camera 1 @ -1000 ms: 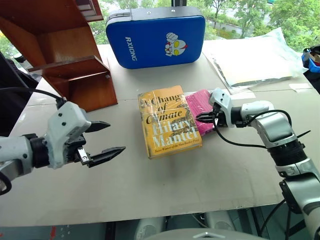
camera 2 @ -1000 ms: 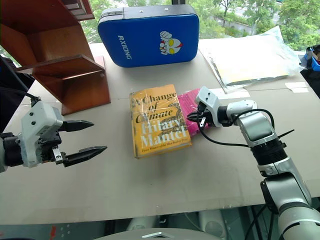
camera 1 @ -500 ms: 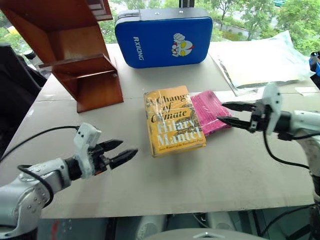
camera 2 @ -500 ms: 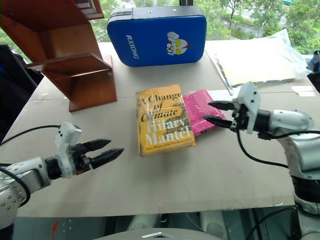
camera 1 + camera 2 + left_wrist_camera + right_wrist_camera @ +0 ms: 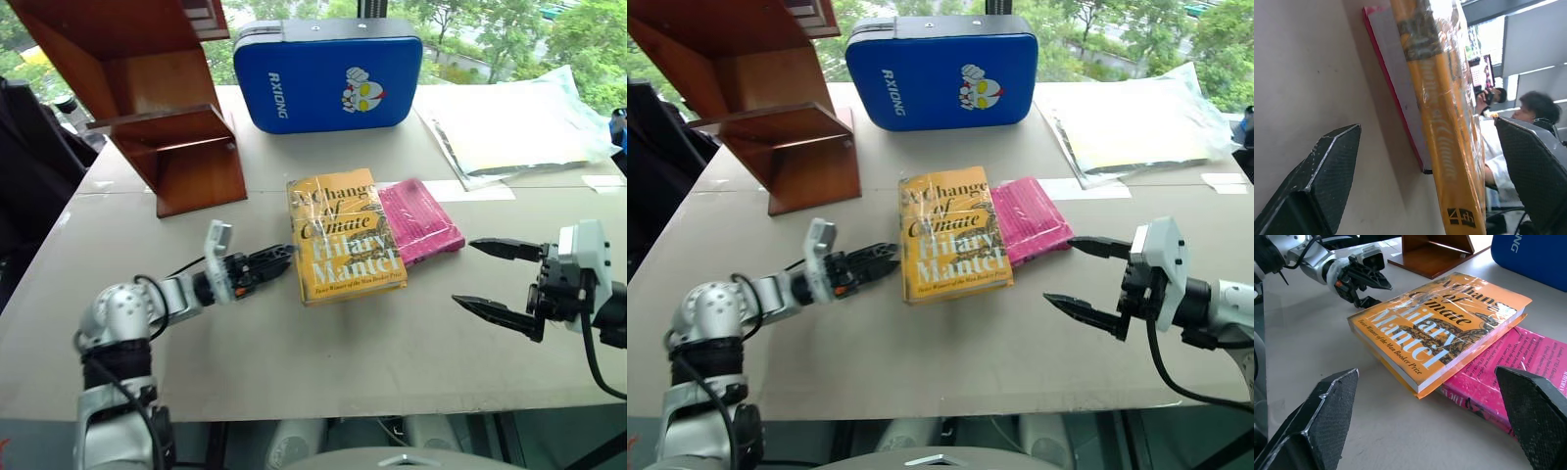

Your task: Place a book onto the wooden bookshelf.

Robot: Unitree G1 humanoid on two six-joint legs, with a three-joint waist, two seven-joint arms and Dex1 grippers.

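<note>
Next, I grip the spine with my left gripper and carry the book over, because the yellow-orange book's spine is on the bookshelf's side, away from my right gripper.
The yellow-orange book lies flat mid-table in shiny wrap, its right edge resting on a thinner pink book. My left gripper lies low on the table at the book's left edge. It is open, and in the left wrist view the book's spine stands between its fingers. My right gripper hovers open to the right of both books, apart from them and empty. The reddish-brown wooden bookshelf stands at the far left.
A blue padded case with a cartoon figure stands upright at the back centre. A clear plastic bag of papers lies at the back right. A person shows in the background beyond the table.
My right gripper has opened and drawn back from the pink book towards the near right. My left arm has dropped, rolled and reached in to the book's left edge.
</note>
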